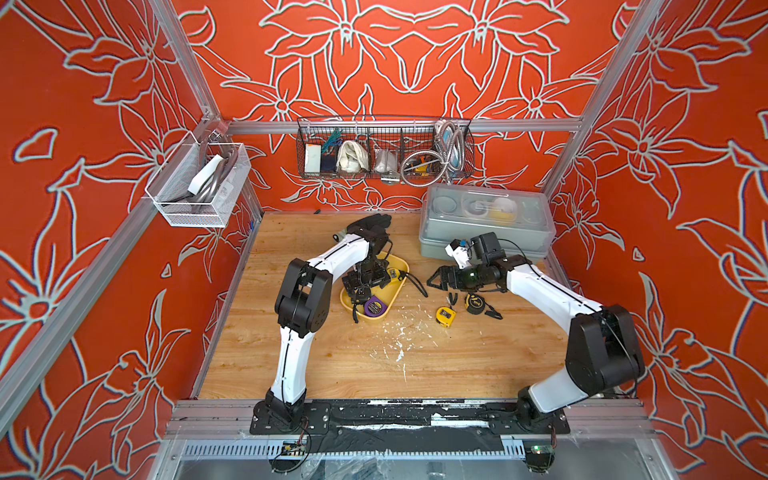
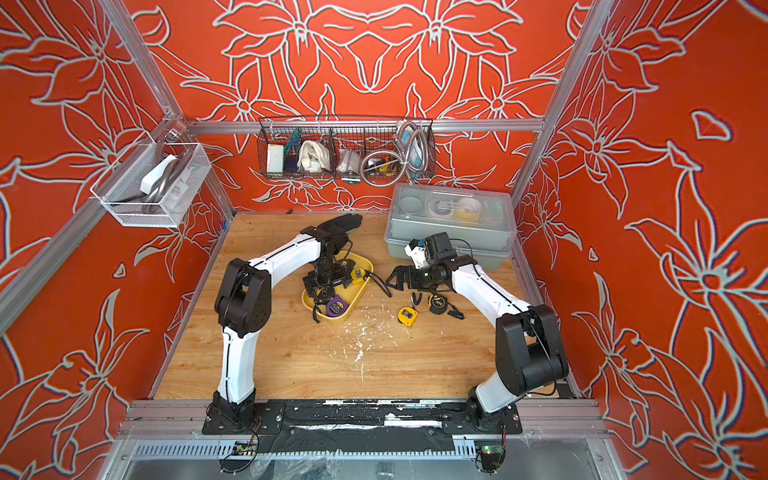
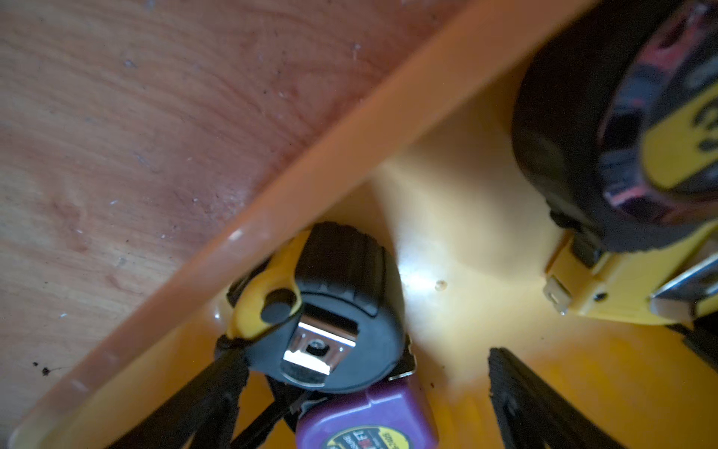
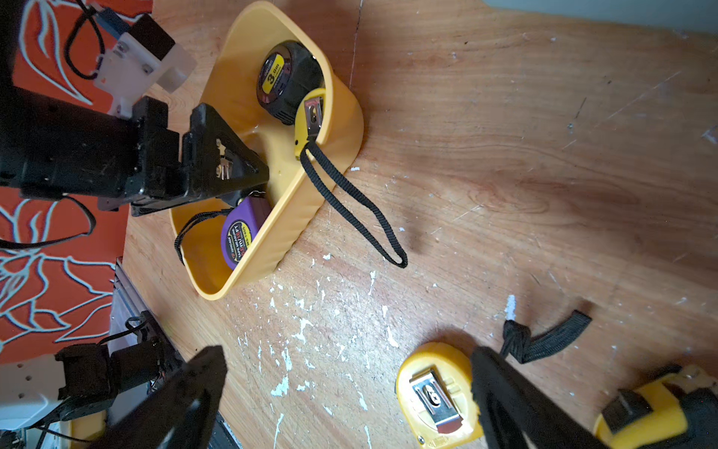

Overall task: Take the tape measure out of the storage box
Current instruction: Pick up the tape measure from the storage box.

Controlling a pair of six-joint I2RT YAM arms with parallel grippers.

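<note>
Next, my left gripper lifts the small black tape measure only after I move my fingers around its body (image 3: 336, 306), because the tape measure is off-centre in the gripper and tight (image 3: 253, 263) against the box's side.
The yellow storage box (image 1: 400, 291) (image 4: 311, 194) lies mid-table. Inside it are a purple tape measure (image 1: 375, 307) (image 3: 369, 420) (image 4: 239, 233), a small round black one with a steel clip (image 3: 330, 334), and a larger black-and-yellow one (image 3: 621, 136) (image 4: 287, 77) at the far end. My left gripper (image 1: 365, 286) (image 3: 367, 361) reaches down into the box, open, its fingers (image 3: 221, 388) either side of the small black tape and the purple one. My right gripper (image 1: 434, 280) (image 4: 347, 361) hovers open over the bare table to the right of the box, holding nothing.
A yellow tape measure (image 1: 445, 316) (image 4: 435, 396) and a black-and-yellow one (image 1: 475, 302) lie on the table to the right. A black strap (image 4: 357, 206) hangs over the box wall. A grey case (image 1: 486, 224) stands back right, with wire baskets (image 1: 384, 149) on the walls.
</note>
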